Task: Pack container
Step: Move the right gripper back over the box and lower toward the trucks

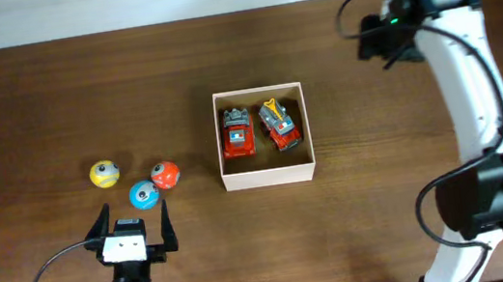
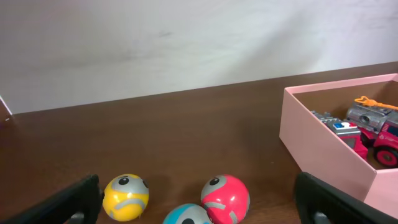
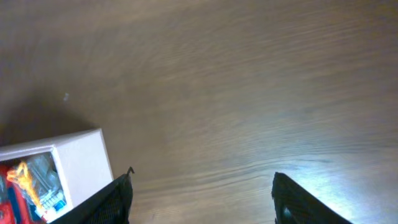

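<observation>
The red toy truck with the yellow hook [image 1: 280, 125] lies crooked in the container, so I should reach between the trucks [image 1: 257, 126] with my right gripper and nudge it straight.
The container [image 1: 268, 176], a white-walled square box, sits at the table's middle and holds two red toy trucks [image 1: 237, 133] [image 1: 280, 125] side by side. It also shows in the left wrist view [image 2: 317, 140] and the right wrist view [image 3: 78, 158]. A yellow ball [image 1: 104, 173], a blue ball [image 1: 144, 194] and a red ball [image 1: 165, 175] lie to its left. My left gripper [image 1: 133, 222] is open and empty just in front of the balls [image 2: 196, 199]. My right gripper [image 1: 382, 41] is open and empty, raised to the right of the box [image 3: 202, 193].
A pale wall [image 2: 186, 43] runs behind the table's far edge. My right arm's white links [image 1: 475, 102] reach over the table's right side. A black cable [image 1: 50, 275] loops beside my left arm.
</observation>
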### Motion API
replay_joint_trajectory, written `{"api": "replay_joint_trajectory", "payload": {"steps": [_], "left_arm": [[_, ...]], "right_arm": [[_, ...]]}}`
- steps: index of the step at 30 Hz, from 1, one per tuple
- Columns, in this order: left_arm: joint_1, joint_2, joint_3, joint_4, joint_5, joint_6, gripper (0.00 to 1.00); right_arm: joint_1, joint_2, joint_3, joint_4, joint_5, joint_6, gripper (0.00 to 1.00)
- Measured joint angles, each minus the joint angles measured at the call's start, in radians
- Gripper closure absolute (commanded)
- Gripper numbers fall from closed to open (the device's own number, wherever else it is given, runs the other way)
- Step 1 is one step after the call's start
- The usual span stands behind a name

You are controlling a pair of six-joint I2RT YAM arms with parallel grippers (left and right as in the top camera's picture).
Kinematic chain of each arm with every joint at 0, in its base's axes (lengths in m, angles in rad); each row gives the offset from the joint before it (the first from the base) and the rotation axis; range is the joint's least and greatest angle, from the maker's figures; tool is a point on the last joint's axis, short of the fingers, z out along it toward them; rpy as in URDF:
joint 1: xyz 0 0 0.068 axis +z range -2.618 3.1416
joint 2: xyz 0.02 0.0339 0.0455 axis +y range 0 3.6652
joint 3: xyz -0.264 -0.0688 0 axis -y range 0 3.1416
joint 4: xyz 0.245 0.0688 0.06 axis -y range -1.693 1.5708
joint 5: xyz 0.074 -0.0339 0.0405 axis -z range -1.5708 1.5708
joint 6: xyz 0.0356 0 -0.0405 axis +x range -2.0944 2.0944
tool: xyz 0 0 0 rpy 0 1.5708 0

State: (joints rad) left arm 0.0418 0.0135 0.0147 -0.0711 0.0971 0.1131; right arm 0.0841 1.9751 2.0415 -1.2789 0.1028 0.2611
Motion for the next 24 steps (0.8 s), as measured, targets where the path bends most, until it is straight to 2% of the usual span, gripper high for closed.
{"api": "replay_joint_trajectory", "payload": {"steps": [15, 22, 24], "left_arm": [[0.0, 0.0, 0.0, 0.0, 0.0, 0.0, 0.01], [0.0, 0.0, 0.0, 0.0, 0.0, 0.0, 0.01], [0.0, 0.0, 0.0, 0.0, 0.0, 0.0, 0.01]], "right_arm": [[0.394, 0.031, -0.037, 0.034, -0.031, -0.229, 0.35], [0.444, 0.163, -0.037, 0.061, -0.053, -0.331, 0.49], [0.444, 0.198, -0.04, 0.069, -0.063, -0.352, 0.51]]}}
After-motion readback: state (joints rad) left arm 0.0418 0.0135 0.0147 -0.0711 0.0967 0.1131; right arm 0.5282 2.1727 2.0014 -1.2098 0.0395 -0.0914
